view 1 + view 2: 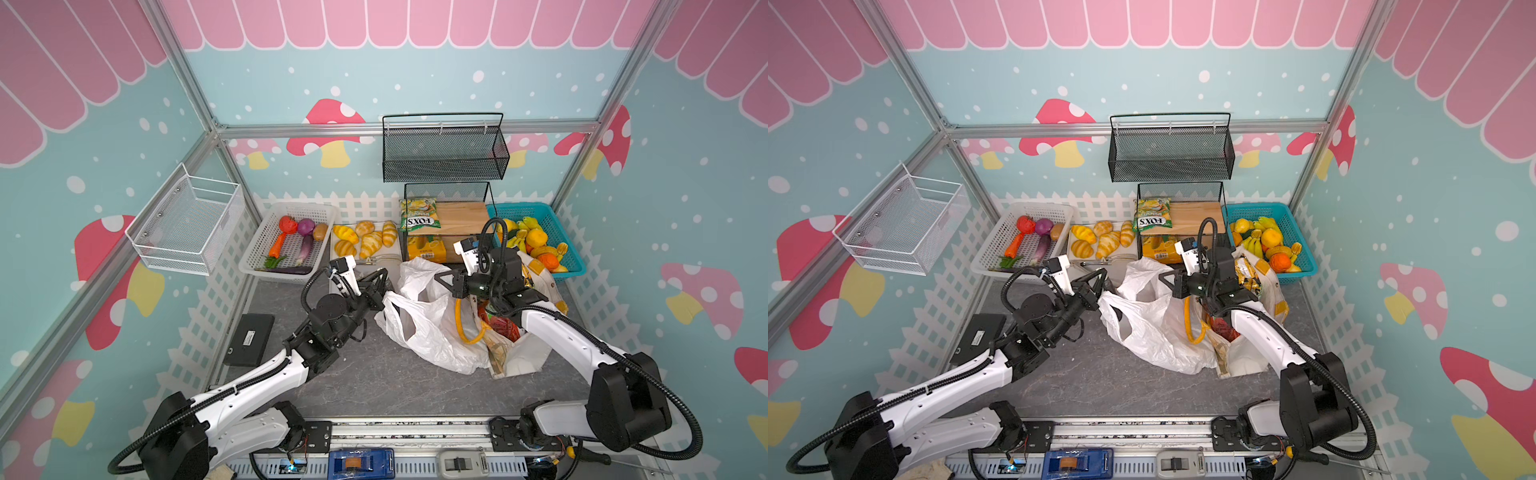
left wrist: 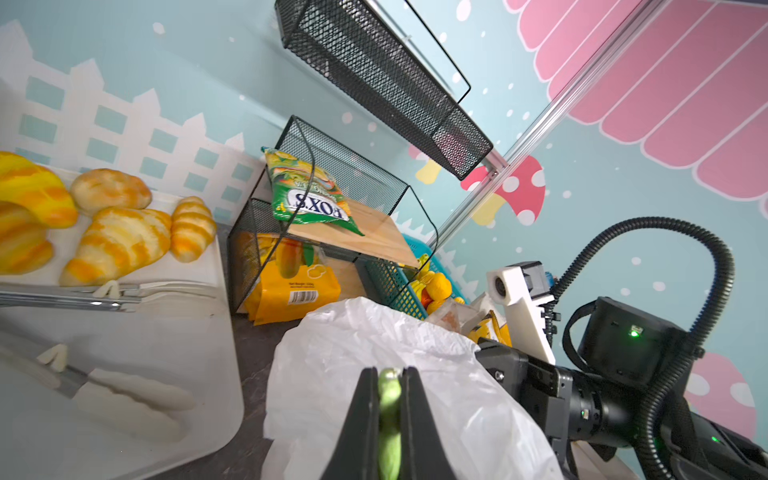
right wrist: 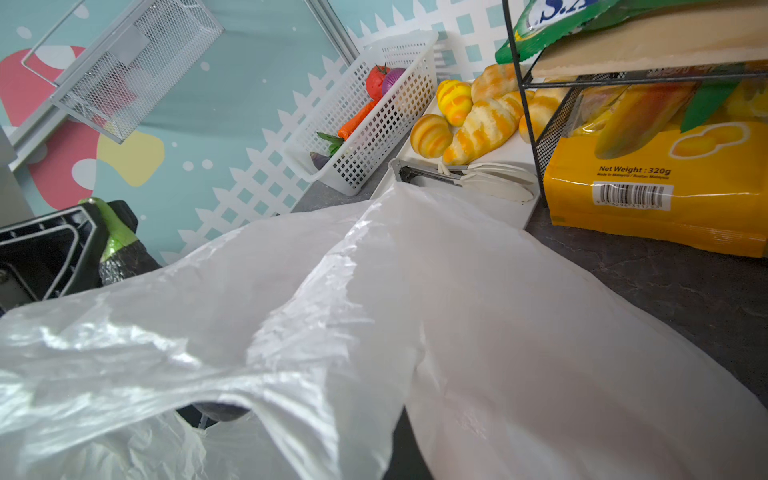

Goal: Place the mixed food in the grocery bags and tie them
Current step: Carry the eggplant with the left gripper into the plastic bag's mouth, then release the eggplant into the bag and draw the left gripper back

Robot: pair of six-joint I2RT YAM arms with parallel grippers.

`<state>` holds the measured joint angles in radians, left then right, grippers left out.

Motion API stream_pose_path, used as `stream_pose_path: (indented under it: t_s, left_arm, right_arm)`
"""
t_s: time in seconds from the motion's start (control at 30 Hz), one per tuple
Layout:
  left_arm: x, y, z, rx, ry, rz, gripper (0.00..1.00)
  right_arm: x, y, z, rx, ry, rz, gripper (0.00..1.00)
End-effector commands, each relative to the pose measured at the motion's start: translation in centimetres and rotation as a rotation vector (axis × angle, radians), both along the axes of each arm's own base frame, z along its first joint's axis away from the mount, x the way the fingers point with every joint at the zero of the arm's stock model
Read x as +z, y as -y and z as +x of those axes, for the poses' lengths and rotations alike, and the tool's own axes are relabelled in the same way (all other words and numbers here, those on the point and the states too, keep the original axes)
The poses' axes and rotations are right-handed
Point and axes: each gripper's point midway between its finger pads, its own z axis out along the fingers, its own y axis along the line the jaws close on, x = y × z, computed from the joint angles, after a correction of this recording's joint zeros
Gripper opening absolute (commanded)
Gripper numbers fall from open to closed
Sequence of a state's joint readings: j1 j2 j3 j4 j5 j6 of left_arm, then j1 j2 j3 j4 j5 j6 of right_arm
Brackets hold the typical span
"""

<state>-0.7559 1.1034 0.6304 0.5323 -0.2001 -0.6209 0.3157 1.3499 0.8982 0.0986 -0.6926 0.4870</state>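
The white plastic bag's opening [image 1: 407, 321] is wide open toward the eggplant, so the robot's left gripper keeps moving in until the eggplant is inside the bag [image 1: 1125, 324].
My left gripper [image 1: 384, 286] [image 2: 390, 372] is shut on the green end [image 2: 390, 399] [image 3: 114, 237] of an eggplant, just left of the white plastic bag [image 1: 432, 328] [image 2: 374, 345]. My right gripper [image 1: 442, 282] is shut on that bag's raised rim; the plastic [image 3: 457, 332] hides its jaws in the right wrist view. To the right of the bag lies the off-white tote [image 1: 536, 349] with yellow handles. It holds a red packet [image 1: 503, 326] and a black-and-yellow one [image 1: 1246, 274]. A carrot [image 1: 276, 247] and a purple onion [image 1: 306, 226] lie in the white basket [image 1: 257, 245].
A tray [image 1: 395, 253] with bread rolls and tongs stands behind the bag. The black wire rack [image 1: 446, 187] holds the FOX'S packet [image 1: 417, 216]. A teal fruit basket [image 1: 569, 249] is at back right, a black box [image 1: 249, 338] on the left.
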Motion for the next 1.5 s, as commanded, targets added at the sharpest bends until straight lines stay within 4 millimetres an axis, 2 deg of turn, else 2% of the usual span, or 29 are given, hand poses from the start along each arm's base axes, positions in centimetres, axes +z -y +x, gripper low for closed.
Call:
stream_pose_path:
  t_s: [0.0,0.1,0.3,0.4,0.57,0.7,0.93,1.13,1.27,1.37,1.47]
  left_arm:
    - [3.1,0.6,-0.6,0.023,0.113,-0.105,0.00]
    - [2.0,1.4,-1.1,0.014,0.137,-0.119,0.00]
    - [-2.9,3.7,-1.9,-0.052,0.130,-0.039,0.03]
    - [-4.1,4.4,-2.6,-0.088,0.161,-0.038,0.06]
    - [-6.8,5.9,-2.9,-0.152,0.127,0.025,0.17]
    - [-9.1,6.9,-2.9,-0.194,0.067,0.146,0.32]
    - [-10.1,5.2,-2.8,-0.179,0.007,0.364,0.54]
    - [-9.9,0.7,-2.3,-0.101,-0.090,0.424,0.65]
    - [-10.9,-2.0,-2.1,-0.064,-0.205,0.422,0.70]
    - [-12.6,-2.5,-2.0,-0.093,-0.326,0.418,0.70]
    - [-14.3,-2.1,-2.1,-0.135,-0.405,0.407,0.70]
  right_arm:
    - [0.8,-0.2,-0.6,0.017,0.011,0.038,0.02]
    - [0.8,-0.2,-0.6,0.012,0.009,0.040,0.02]
    - [0.8,0.0,-0.2,-0.004,0.015,0.031,0.01]
    - [0.6,0.0,0.0,-0.008,0.015,0.027,0.02]
    - [0.0,0.1,0.3,-0.013,0.006,0.016,0.02]
    - [-0.3,0.2,0.5,-0.019,0.005,0.007,0.01]
    - [-0.9,0.7,0.8,-0.035,0.003,-0.013,0.01]
    - [-1.0,0.9,1.0,-0.041,0.008,-0.024,0.01]
    - [-1.4,0.9,1.2,-0.042,0.002,-0.033,0.01]
    - [-1.6,0.8,1.2,-0.039,-0.002,-0.034,0.01]
    - [-1.6,0.8,1.4,-0.041,0.000,-0.035,0.01]
